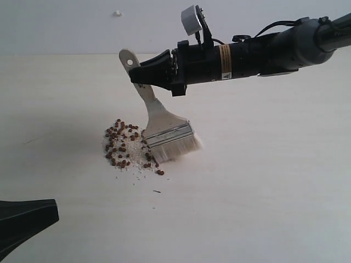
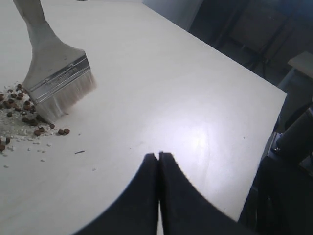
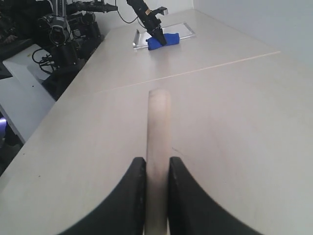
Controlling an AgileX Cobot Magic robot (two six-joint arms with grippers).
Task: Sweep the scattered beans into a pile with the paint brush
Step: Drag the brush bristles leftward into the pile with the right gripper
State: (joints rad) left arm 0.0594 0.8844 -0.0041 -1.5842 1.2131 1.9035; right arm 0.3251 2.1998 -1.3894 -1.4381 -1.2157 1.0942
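A few beans (image 1: 160,172) are beyond the lower corner of the bristles, so the robot's right gripper should pull the paint brush back to clear table (image 1: 204,167) past them before it sweeps inward.
My right gripper (image 1: 143,76) is shut on the cream handle of the paint brush (image 1: 159,118), whose white bristles (image 1: 178,147) touch the table at the right edge of the pile (image 1: 127,147). The reddish-brown beans and pale crumbs lie clustered there, with a few beans (image 1: 159,172) at the lower right. In the left wrist view the paint brush (image 2: 51,68) stands over the beans (image 2: 19,110). The paint brush handle (image 3: 159,127) runs between the black fingers (image 3: 134,183) in the right wrist view. My left gripper (image 2: 158,155) is shut and empty, at the lower left corner of the exterior view (image 1: 55,211).
A small dark sliver (image 1: 157,191) lies just below the pile. The pale table (image 1: 263,181) ends at an edge (image 2: 259,147) with dark equipment beyond. Far off, another arm (image 3: 146,14) hangs over a blue object (image 3: 163,40) on a tray.
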